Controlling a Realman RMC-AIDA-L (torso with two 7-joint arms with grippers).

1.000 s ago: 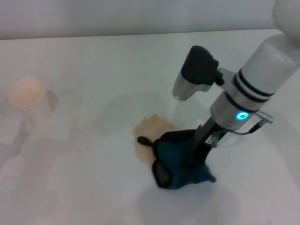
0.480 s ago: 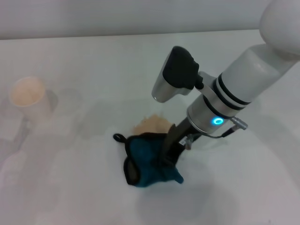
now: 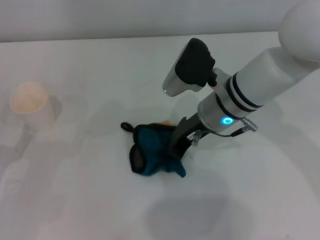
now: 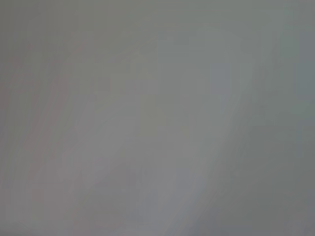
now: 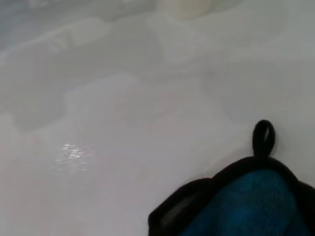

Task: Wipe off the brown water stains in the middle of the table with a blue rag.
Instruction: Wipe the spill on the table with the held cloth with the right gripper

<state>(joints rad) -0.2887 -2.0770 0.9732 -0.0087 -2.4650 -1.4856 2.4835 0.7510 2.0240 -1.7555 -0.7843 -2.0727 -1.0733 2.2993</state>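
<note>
The robot's right gripper should sweep the blue rag over a small tan sliver (image 3: 167,122) that shows past the rag's far edge, then pull back to the table's near side (image 3: 154,194).
My right gripper (image 3: 176,150) is shut on the blue rag (image 3: 150,152) and presses it down on the white table (image 3: 100,200) in the middle of the head view. The rag is bunched, with its black loop (image 3: 127,126) pointing left. It covers nearly all of the brown water stains; only a small tan sliver (image 3: 166,122) shows at its far edge. In the right wrist view the rag (image 5: 251,206) and its loop (image 5: 263,137) fill one corner. The left gripper is out of view; the left wrist view shows only blank grey.
A white paper cup (image 3: 29,102) with a tan inside stands at the left of the table, well away from the rag; its base shows in the right wrist view (image 5: 184,6). Faint clear shapes lie near the table's left edge (image 3: 12,165).
My right gripper dragged the rag to the left and then farther from me, over the tan stain. The stain was largely exposed before and is almost fully covered now.
</note>
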